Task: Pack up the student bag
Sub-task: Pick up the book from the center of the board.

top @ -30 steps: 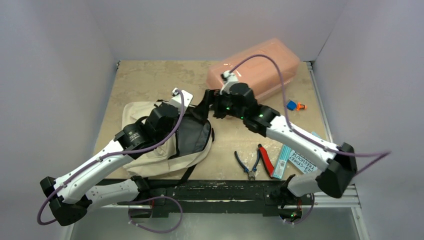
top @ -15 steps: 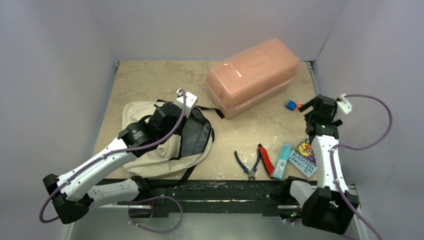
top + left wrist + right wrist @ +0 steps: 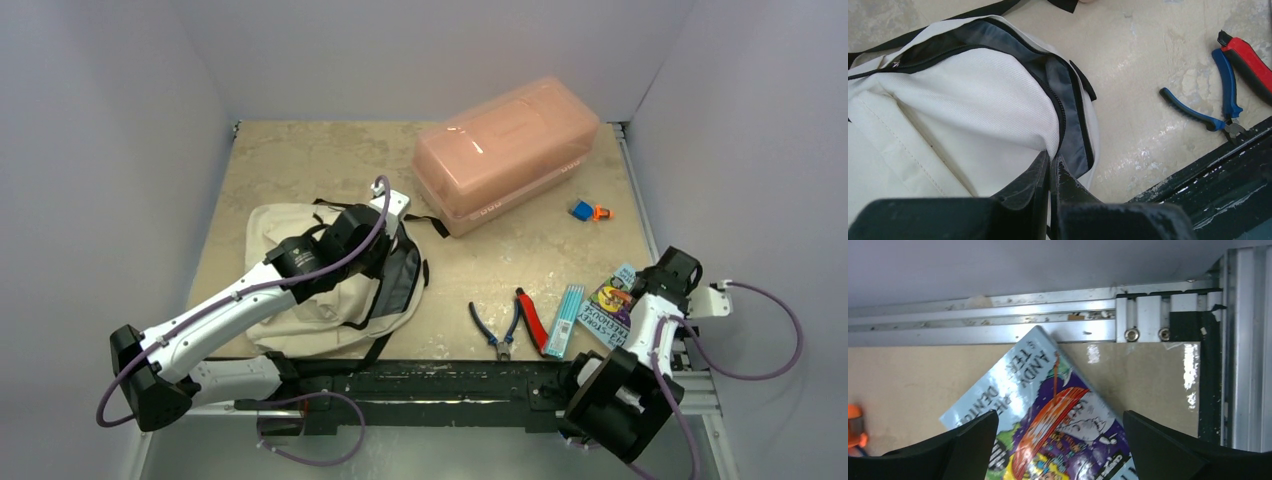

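My right gripper should slide the book (image 3: 608,301) inward so that my left gripper can take it by its edge (image 3: 594,297), because the book lies flat and is wider than my right gripper's open fingers.
The student bag (image 3: 300,300) lies on the left half of the table, cream fabric with black zip trim, its main opening showing grey lining (image 3: 1068,125). My left gripper (image 3: 382,252) is shut on the cream edge of the bag (image 3: 958,100) beside the zip, holding that edge up; in the left wrist view the gripper (image 3: 1050,161) has its jaws pressed together on the fabric. My right gripper (image 3: 668,276) hovers at the front right over a colourful book (image 3: 612,302). In the right wrist view the right gripper (image 3: 1060,440) stands wide open above the book (image 3: 1058,415), holding nothing.
A translucent pink box (image 3: 505,150) stands at the back. Blue-handled pliers (image 3: 497,328), a red-handled tool (image 3: 531,318) and a teal pen pack (image 3: 568,318) lie near the front edge. A small blue-orange item (image 3: 588,211) sits at the right. The aluminium rail (image 3: 998,320) borders the book.
My right arm swung from above the bag to the right side, then down to the front right over the book, jaws open. My left gripper shifted slightly right with the bag's edge.
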Robot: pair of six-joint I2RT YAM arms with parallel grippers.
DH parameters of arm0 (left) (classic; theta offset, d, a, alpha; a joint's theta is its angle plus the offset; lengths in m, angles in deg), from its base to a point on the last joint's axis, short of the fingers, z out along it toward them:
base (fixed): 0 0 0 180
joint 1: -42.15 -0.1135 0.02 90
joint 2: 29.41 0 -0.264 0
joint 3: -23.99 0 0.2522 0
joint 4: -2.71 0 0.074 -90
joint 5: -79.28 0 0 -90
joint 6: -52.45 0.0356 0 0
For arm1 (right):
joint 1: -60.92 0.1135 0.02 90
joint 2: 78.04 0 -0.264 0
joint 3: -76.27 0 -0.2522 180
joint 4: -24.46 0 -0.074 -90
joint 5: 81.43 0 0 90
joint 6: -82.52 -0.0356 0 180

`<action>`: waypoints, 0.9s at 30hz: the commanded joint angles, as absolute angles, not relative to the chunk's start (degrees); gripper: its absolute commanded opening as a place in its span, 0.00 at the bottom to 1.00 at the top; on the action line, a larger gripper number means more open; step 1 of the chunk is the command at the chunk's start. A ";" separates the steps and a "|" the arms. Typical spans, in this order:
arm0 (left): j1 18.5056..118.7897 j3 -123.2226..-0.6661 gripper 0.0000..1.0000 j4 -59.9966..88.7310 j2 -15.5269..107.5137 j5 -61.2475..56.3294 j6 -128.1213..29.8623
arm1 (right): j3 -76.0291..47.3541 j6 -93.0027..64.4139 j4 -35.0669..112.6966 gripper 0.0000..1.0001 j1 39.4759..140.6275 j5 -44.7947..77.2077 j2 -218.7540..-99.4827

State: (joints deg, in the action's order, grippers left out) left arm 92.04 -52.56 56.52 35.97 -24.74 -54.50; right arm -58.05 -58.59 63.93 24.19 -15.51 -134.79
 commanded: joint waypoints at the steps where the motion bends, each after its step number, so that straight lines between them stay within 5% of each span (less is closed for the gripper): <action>1: 91.89 -54.15 0.00 57.59 34.82 -21.40 -58.05 | -61.00 -56.96 58.71 0.99 19.62 -14.74 -136.35; 11: 91.89 -53.06 0.03 56.40 34.66 -22.99 -58.33 | -60.38 -45.11 49.89 0.99 19.63 0.94 -149.15; 20: 91.89 -53.77 0.37 52.84 34.75 -25.09 -59.21 | -56.98 -48.49 47.56 0.97 43.37 7.44 -149.62; 27: 94.27 -55.97 0.56 47.16 36.33 -25.77 -59.36 | -53.73 -43.37 48.92 0.98 45.83 9.05 -151.27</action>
State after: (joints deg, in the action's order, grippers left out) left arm 92.32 -52.58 53.51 35.86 -24.59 -59.11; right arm -56.72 -46.83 48.98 45.96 8.03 -151.84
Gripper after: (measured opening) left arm 0.534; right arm 0.969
